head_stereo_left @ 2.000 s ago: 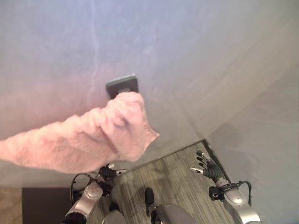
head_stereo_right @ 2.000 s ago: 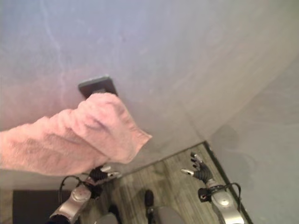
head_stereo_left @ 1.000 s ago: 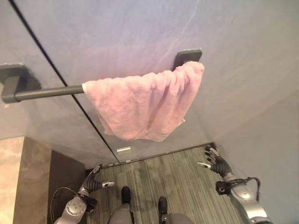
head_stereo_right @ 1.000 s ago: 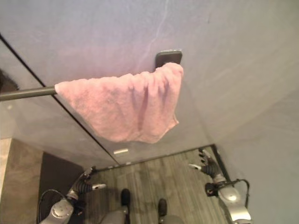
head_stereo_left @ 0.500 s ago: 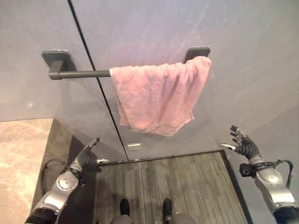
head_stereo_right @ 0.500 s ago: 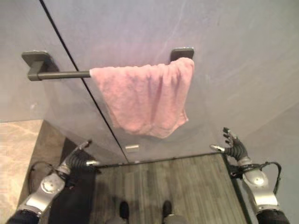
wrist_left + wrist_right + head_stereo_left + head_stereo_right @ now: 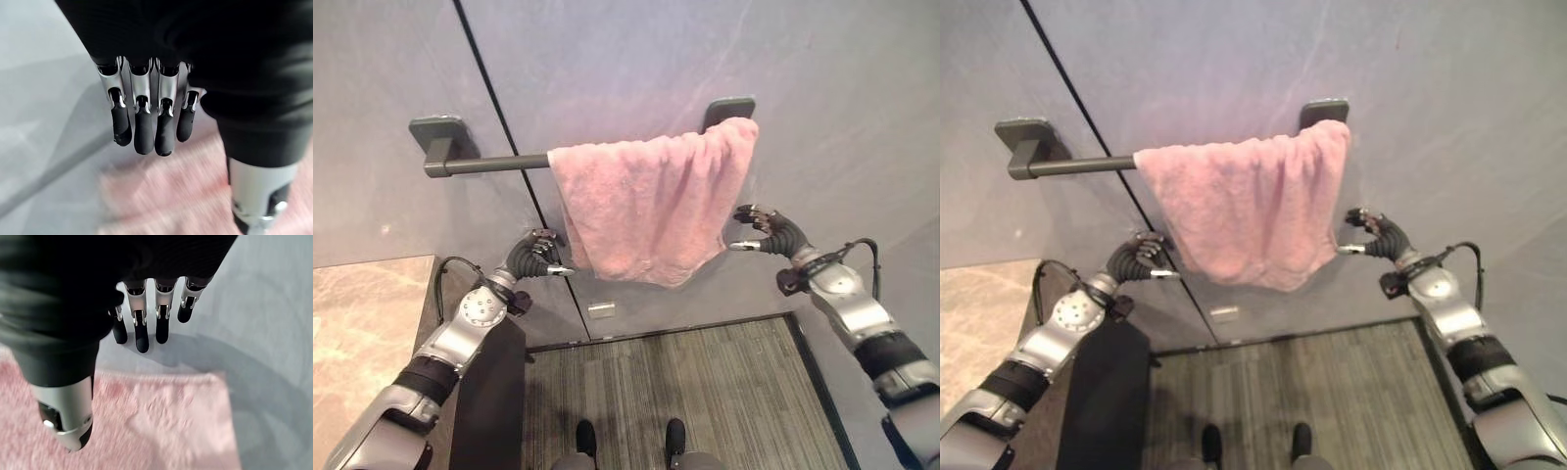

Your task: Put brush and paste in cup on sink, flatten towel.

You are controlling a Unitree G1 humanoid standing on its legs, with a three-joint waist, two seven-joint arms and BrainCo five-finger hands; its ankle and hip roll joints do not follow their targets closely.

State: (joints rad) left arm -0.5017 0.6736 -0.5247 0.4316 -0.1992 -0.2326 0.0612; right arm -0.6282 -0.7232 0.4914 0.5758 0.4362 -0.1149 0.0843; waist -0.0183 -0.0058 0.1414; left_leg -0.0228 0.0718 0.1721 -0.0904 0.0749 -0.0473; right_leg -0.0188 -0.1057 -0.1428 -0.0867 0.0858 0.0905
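I expect the pink towel [image 7: 641, 211] to slide along the bar and spread across it when I pull the towel's lower edge, because loose pleats [image 7: 705, 155] are bunched over one end of the bar.
A pink towel [image 7: 646, 206] hangs bunched over the right half of a dark grey rail [image 7: 484, 164] on the grey wall. My left hand [image 7: 536, 257] is raised beside the towel's lower left edge, open, with fingers relaxed. My right hand [image 7: 766, 227] is up at the towel's right edge, open, its thumb tip close to the cloth. In the left wrist view the fingers [image 7: 144, 132] are straight with the towel [image 7: 186, 205] just past them. The right wrist view shows straight fingers [image 7: 142, 333] over the towel's corner [image 7: 161, 426]. Neither hand holds anything.
The rail ends in wall brackets at left [image 7: 435, 132] and right [image 7: 729, 106]. A dark seam [image 7: 499, 108] runs down the wall. A marble countertop [image 7: 362, 304] with a dark side panel [image 7: 494, 392] is at lower left. Wood-grain floor [image 7: 685, 372] lies below.
Both hands have risen from low near the floor to either side of the towel. The view also shifted over the earlier frames, bringing the whole rail into sight.
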